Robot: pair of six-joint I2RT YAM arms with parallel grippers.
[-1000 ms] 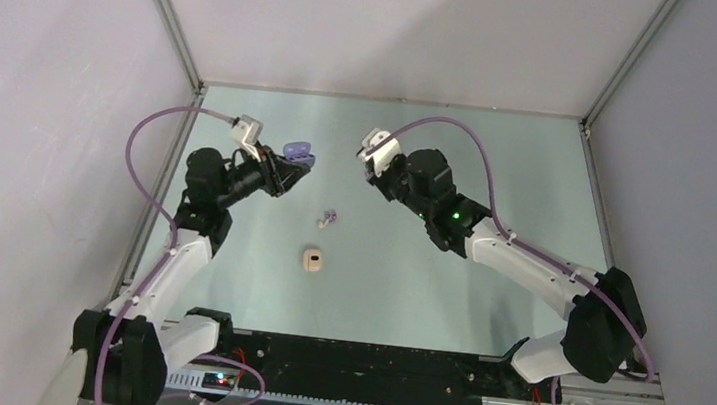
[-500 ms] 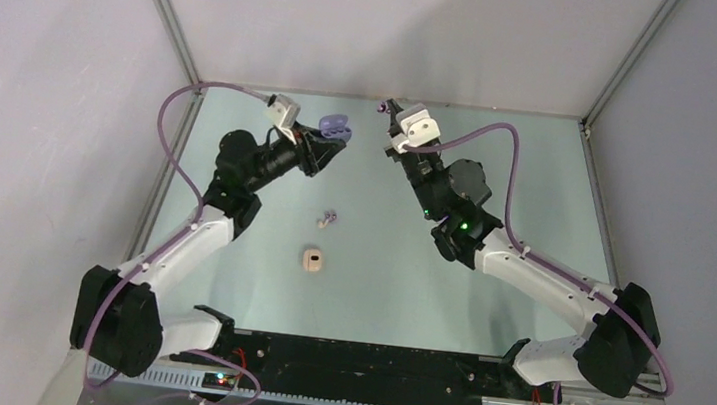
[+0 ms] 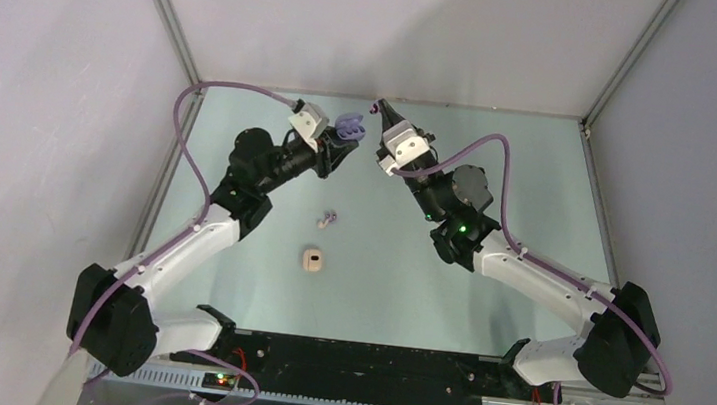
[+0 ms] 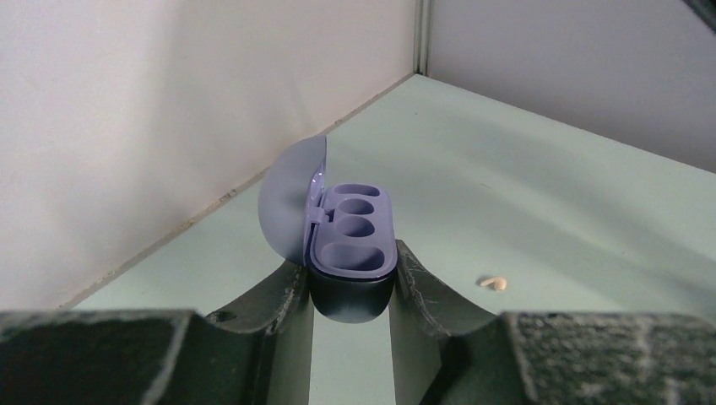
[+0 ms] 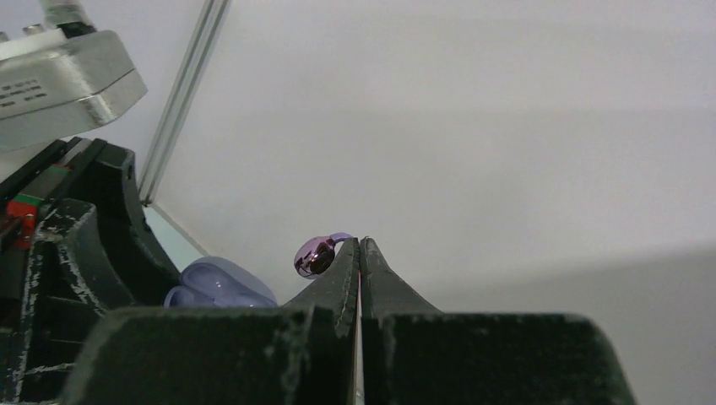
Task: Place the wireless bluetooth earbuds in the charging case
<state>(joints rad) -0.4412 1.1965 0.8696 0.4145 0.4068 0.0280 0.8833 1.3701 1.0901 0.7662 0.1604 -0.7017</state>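
The lilac earbud's round end is clear of my fingers and the case's sockets are empty, so my right gripper continues toward them and releases there.
My left gripper is shut on the open lilac charging case and holds it above the table. In the left wrist view the case sits between my fingers, lid up on the left and sockets empty. My right gripper is shut on a lilac earbud, which sticks out left of the closed tips, just right of the case. A second lilac earbud and a cream earbud lie on the table. The cream earbud also shows in the left wrist view.
A cream charging case lies on the green table nearer the bases. Grey walls and metal corner posts close in the back and sides. Purple cables loop over both arms.
Both arms have risen and swung toward the back middle. The left gripper carried the case to the right, the right gripper carried the lilac earbud back, and the two now stand close together.
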